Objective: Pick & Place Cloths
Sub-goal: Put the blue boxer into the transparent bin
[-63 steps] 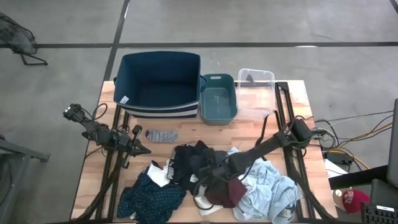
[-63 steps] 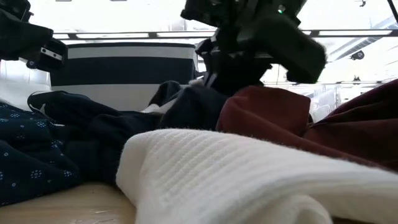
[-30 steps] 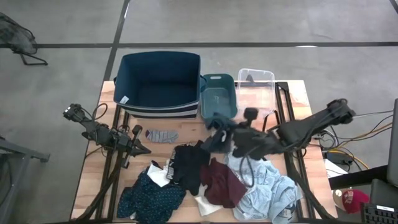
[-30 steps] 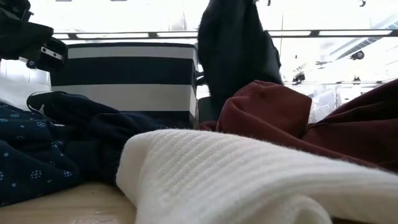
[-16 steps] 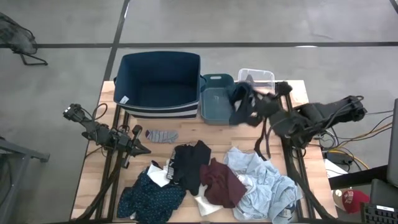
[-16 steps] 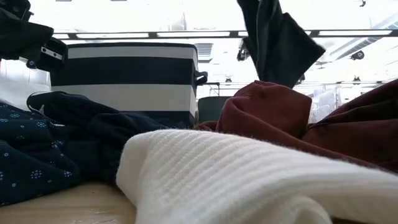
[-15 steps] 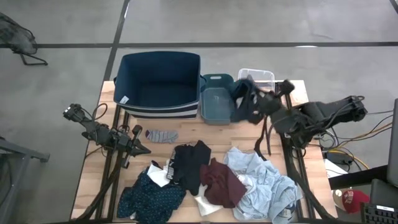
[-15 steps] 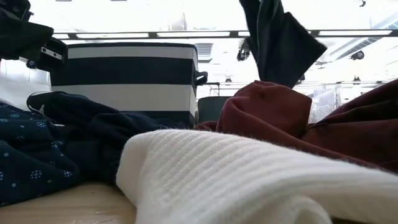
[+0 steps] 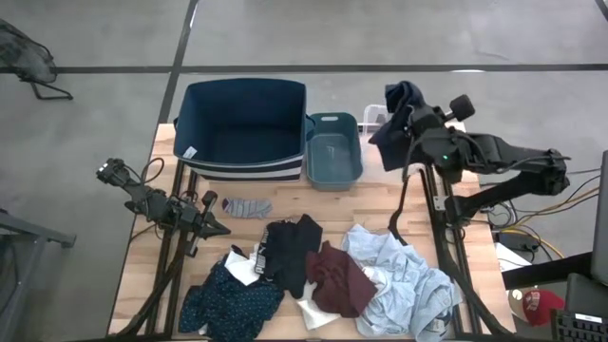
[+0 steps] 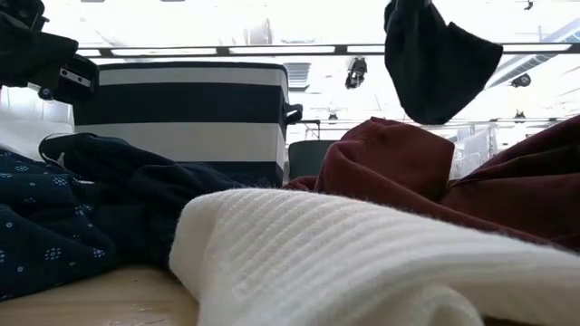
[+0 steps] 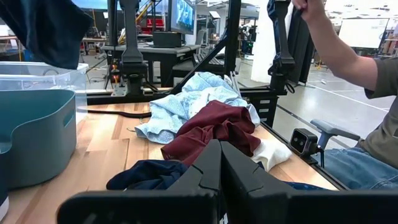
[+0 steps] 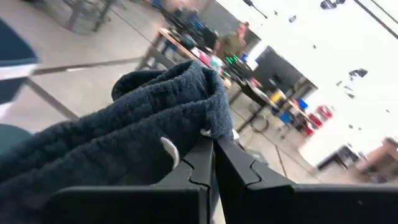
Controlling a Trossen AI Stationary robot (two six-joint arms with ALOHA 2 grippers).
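My right gripper should next lower the dark navy cloth [image 9: 390,144], which hangs free above the clear bin [image 9: 373,115], until the cloth is inside the clear bin's rim, and then let go.
My right gripper [image 9: 412,109] is shut on a dark navy cloth [image 9: 394,123], raised over the clear bin [image 9: 385,161]. This cloth also hangs high in the low view [image 10: 435,63] and the left wrist view [image 11: 46,28]. My left gripper [image 9: 218,228] waits shut at the table's left, beside the small grey sock [image 9: 247,206]. On the near half of the table lie a black piece [image 9: 290,252], a maroon piece [image 9: 342,280], a light blue shirt [image 9: 404,280], a teal dotted piece [image 9: 231,296] and a white piece [image 9: 313,312]. My right gripper pinches a bunched fold [image 12: 202,121] at the top of the dark navy cloth between its two shut fingers. The cloth is lifted clear of the table and hangs slack below the fingers, above the clear bin.
The navy bin [image 9: 242,128], the teal bin [image 9: 332,147] and the clear bin stand in a row along the far edge. Bare wood [image 9: 313,204] lies between the bins and the cloth pile. A person [image 11: 354,68] sits at the table's near side.
My right gripper has carried the dark navy cloth up from the middle of the pile and toward the far right, past the teal bin to above the clear bin. The cloth has swung below it. The rest of the pile has stayed put.
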